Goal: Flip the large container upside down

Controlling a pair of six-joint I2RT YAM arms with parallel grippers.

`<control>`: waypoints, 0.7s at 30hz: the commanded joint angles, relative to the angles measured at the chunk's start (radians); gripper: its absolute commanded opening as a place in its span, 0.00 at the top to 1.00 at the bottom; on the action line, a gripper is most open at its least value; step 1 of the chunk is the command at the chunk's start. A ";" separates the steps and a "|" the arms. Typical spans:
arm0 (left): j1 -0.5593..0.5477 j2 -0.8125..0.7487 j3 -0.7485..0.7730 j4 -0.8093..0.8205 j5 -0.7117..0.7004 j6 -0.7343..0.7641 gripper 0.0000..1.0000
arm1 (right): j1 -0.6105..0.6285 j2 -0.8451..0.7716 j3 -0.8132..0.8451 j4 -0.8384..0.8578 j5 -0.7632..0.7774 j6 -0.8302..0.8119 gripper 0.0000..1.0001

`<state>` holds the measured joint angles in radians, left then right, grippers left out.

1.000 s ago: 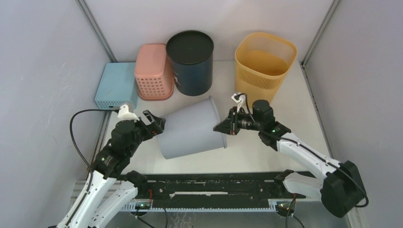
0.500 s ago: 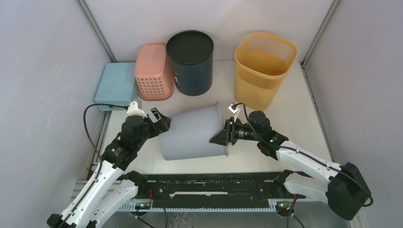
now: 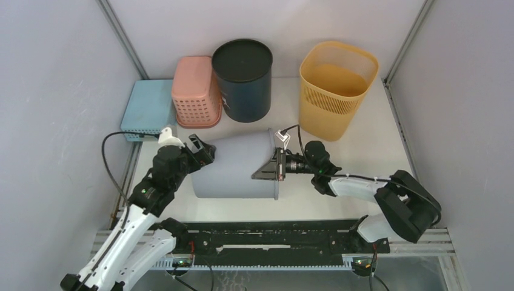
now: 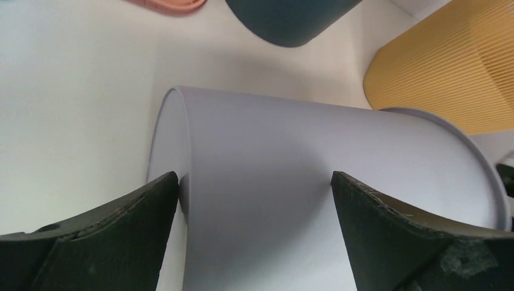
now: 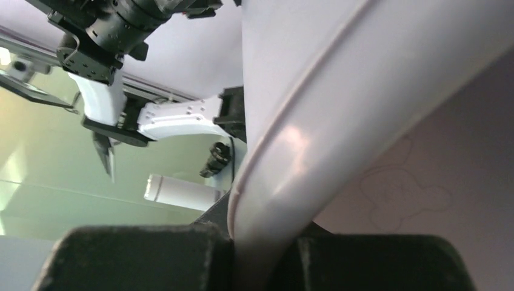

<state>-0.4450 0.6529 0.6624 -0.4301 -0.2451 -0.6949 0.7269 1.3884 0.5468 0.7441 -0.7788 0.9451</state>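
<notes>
My left gripper should back away from its spot above the bin's closed bottom end [image 3: 197,182], which must rise, while my right gripper tips the bin's rim [image 3: 276,190] down.
The large container is a pale grey bin [image 3: 236,170] lying on its side in the middle of the table, its mouth facing right. My right gripper [image 3: 274,167] is shut on the bin's rim, which fills the right wrist view [image 5: 291,139] between the closed fingers [image 5: 263,254]. My left gripper [image 3: 203,151] is open at the bin's closed bottom end. In the left wrist view the bin's wall [image 4: 303,170] lies between the two wide-apart fingers [image 4: 254,182]. I cannot tell if they touch it.
Behind the bin stand a pink basket [image 3: 196,91], a dark blue cylinder bin [image 3: 242,79] and a yellow slotted basket [image 3: 336,85]. A light blue box [image 3: 147,109] sits at the back left. A black rail [image 3: 273,239] runs along the near edge.
The grey bin has turned from a slant to lying level. My right gripper moved left with the rim. My left gripper moved a little sideways and stayed at the bin's bottom end.
</notes>
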 commanded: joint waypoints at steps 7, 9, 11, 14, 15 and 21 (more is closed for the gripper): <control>0.023 -0.070 0.537 -0.287 -0.061 0.122 0.00 | -0.031 0.299 0.200 0.748 0.064 0.554 1.00; 0.024 -0.080 0.589 -0.316 -0.072 0.124 0.00 | -0.020 0.374 0.276 0.758 0.099 0.579 1.00; 0.024 -0.092 0.619 -0.336 -0.079 0.126 0.00 | 0.000 0.442 0.355 0.760 0.130 0.594 1.00; 0.023 -0.104 0.636 -0.356 -0.098 0.127 0.00 | 0.023 0.534 0.481 0.763 0.166 0.622 1.00; 0.023 -0.106 0.633 -0.360 -0.101 0.127 0.00 | 0.031 0.563 0.511 0.764 0.183 0.631 1.00; 0.023 -0.111 0.579 -0.342 -0.115 0.121 0.00 | 0.074 0.731 0.678 0.767 0.259 0.695 1.00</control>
<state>-0.4286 0.5354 1.2697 -0.7742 -0.3382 -0.5938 0.7689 2.0506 1.1122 1.3651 -0.6113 1.5620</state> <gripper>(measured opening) 0.996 0.142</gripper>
